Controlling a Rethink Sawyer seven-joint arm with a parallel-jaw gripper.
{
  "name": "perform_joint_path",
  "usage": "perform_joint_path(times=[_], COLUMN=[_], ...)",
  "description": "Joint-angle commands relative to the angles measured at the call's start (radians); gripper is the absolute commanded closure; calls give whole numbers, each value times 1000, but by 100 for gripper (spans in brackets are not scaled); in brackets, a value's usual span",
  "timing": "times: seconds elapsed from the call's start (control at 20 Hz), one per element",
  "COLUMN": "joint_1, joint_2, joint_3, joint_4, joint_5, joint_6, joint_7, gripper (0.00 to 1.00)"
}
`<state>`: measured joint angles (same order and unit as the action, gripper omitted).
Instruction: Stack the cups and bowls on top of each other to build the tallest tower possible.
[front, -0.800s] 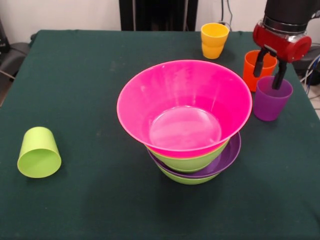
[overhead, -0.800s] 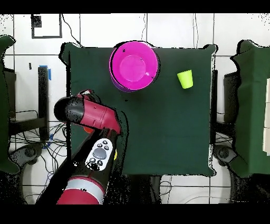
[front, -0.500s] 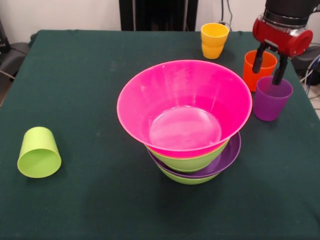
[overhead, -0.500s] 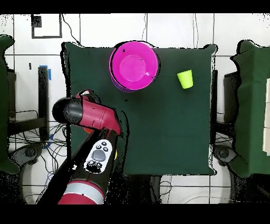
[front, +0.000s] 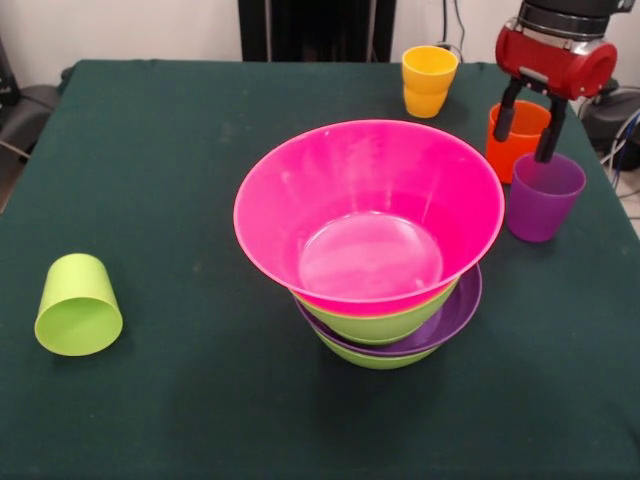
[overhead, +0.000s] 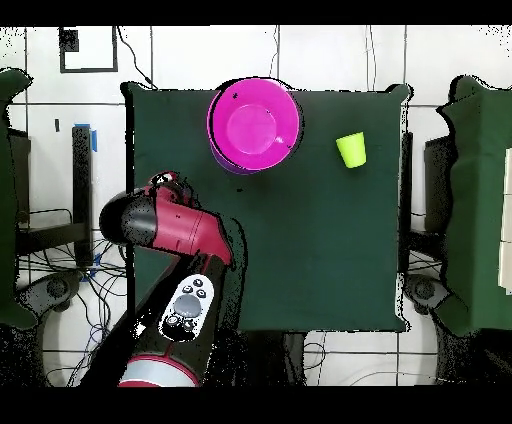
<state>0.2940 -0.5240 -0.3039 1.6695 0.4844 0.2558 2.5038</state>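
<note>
I expect the orange cup (front: 520, 145) to tip over when I lift the purple cup, because a finger of my gripper (front: 507, 112) hangs close by the orange cup.
The tower stands mid-table: a wide pink bowl (front: 370, 215) on top, a lime green bowl (front: 385, 325), a shallow purple bowl (front: 458, 312) and another lime green bowl (front: 372, 358) beneath. In the overhead view only the pink bowl (overhead: 255, 125) and an edge of the purple bowl show. My gripper (front: 526, 130) is open and empty at the back right. One finger hangs in front of the orange cup (front: 508, 150), the other just above the far rim of the purple cup (front: 543, 200). A yellow-orange cup (front: 428, 80) stands upright at the back. A lime green cup (front: 77, 305) lies on its side at the left. The small red bowl is out of view.
The dark green table (front: 180, 150) ends close to the right of the purple cup. In the overhead view my red arm (overhead: 170, 228) covers the cups at the table's left side, and the lime green cup (overhead: 351, 150) lies to the right of the tower.
My gripper has risen and drawn back a little; its finger came up out of the purple cup. The cups and the tower have not moved.
</note>
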Motion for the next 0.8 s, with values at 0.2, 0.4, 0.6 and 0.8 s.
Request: perform_joint_path(times=[0.2,0.4,0.6,0.8], joint_1=[-1,13,44,81], joint_2=[44,55,63,65], joint_3=[127,129,111,88], joint_4=[102,115,114,109], joint_5=[-54,-38,-13,13], joint_6=[-95,-116,-116,-95], joint_7=[96,115,145,172], gripper=[0,0,0,0])
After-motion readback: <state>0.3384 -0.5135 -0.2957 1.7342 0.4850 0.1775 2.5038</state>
